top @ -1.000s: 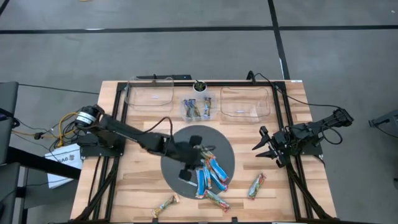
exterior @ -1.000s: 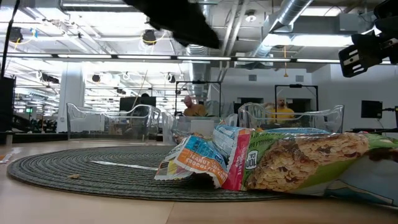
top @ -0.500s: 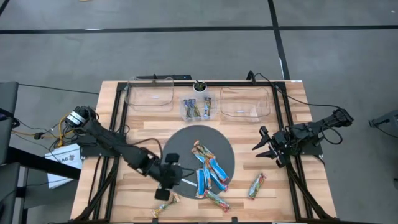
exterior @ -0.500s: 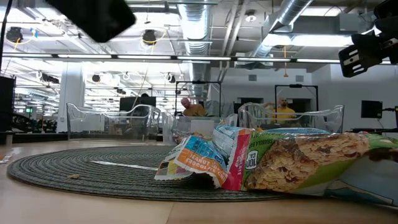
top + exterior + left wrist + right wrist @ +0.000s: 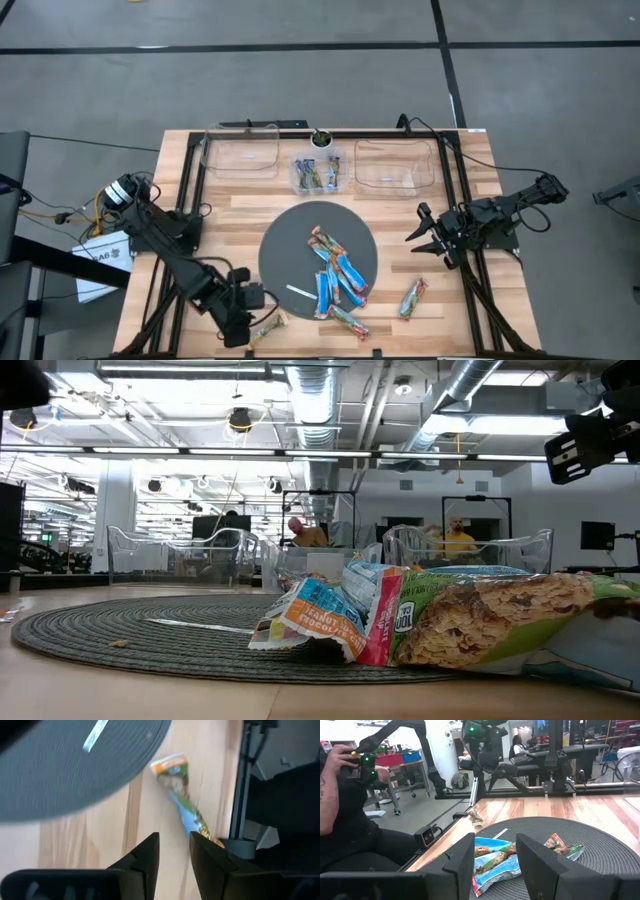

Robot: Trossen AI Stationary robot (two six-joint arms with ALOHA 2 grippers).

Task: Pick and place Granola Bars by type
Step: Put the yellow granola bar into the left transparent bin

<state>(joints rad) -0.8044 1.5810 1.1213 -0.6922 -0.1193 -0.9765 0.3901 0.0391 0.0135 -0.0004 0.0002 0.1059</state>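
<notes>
The granola bar point(image 5: 269, 328) by the near edge lies at a slant past one finger of my left gripper, so I should move over and turn the fingers square across the bar's middle point(image 5: 186, 810) before I close them.
Several granola bars point(image 5: 335, 275) in blue and green-tan wrappers lie on the round grey mat point(image 5: 285, 245); they fill the low view close up point(image 5: 430, 620). One bar point(image 5: 412, 297) lies on the wood to the right of the mat. Another bar point(image 5: 265, 328) lies near the table's near edge, left of the mat. My left gripper point(image 5: 240, 328) hovers open just left of it; in the left wrist view that bar point(image 5: 182, 805) lies flat ahead of the gripper point(image 5: 174, 840). My right gripper point(image 5: 415, 228) waits open at the table's right side.
A small clear bin point(image 5: 318, 175) with bars in it stands at the far middle, between two larger clear bins point(image 5: 240, 155) point(image 5: 395, 165). A thin white strip point(image 5: 300, 292) lies on the mat's near left part. Black frame rails point(image 5: 190, 190) run along both sides.
My left gripper has swung from above the mat toward the table's near left corner, ending beside the bar near the near edge, and its wrist has rolled on the way. The bars have not moved.
</notes>
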